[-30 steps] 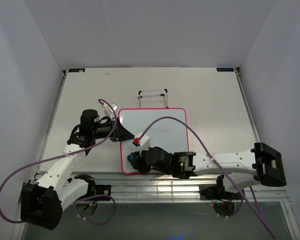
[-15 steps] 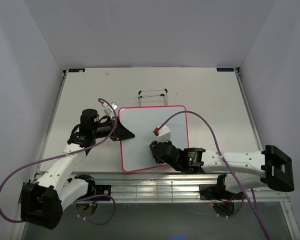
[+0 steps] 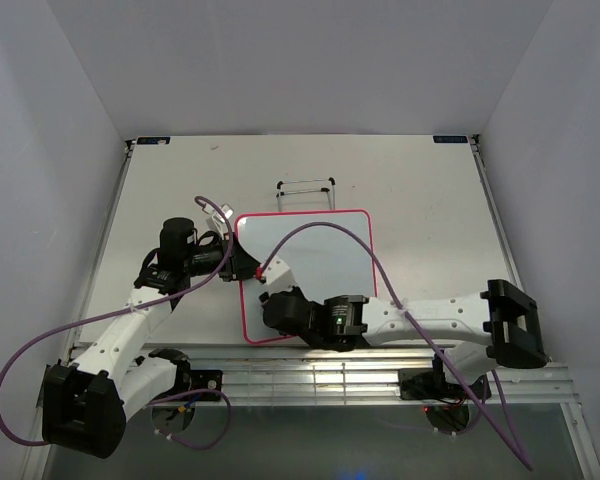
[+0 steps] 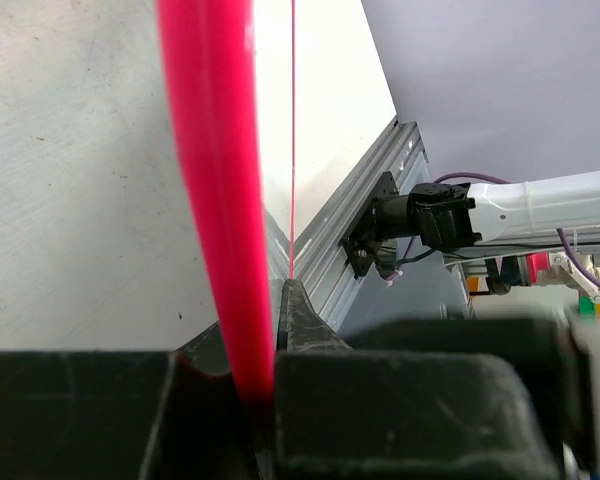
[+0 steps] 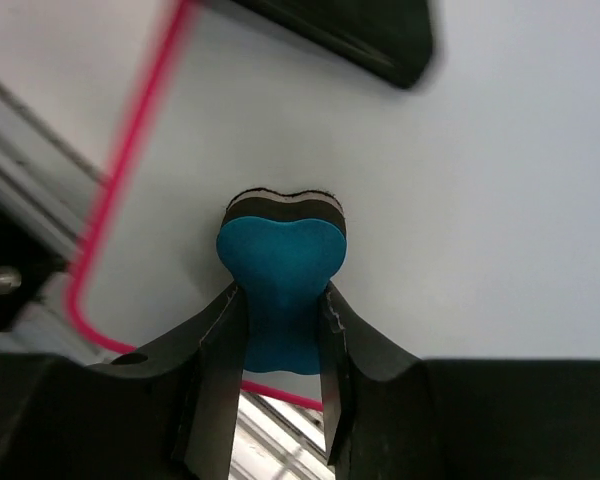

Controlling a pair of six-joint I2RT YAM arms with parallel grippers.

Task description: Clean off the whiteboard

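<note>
I should have my right gripper sweep the eraser back toward the middle of the whiteboard's face (image 3: 320, 268), as the eraser is near my left gripper and the pink frame (image 3: 243, 300).
The whiteboard (image 3: 320, 262), pink-framed with a glossy white face, is held tilted, its left edge raised off the table; I see no marks on the face. My left gripper (image 3: 246, 266) is shut on its left edge, and the pink frame (image 4: 215, 200) runs between the jaws of the left gripper (image 4: 260, 385). My right gripper (image 5: 280, 335) is shut on the waist of a blue bone-shaped eraser (image 5: 280, 275), whose dark felt side is pressed on the board face (image 5: 480, 200) near the near-left corner. In the top view the right gripper (image 3: 269, 300) hides the eraser.
A thin black wire stand (image 3: 306, 190) sits just behind the board. A metal rail (image 3: 310, 375) runs along the near table edge, close to the board's front side. Purple cables loop over both arms. White walls enclose the table.
The right gripper carried the eraser from the board's near-left corner toward the middle, then back left. The left gripper kept its hold on the board's edge.
</note>
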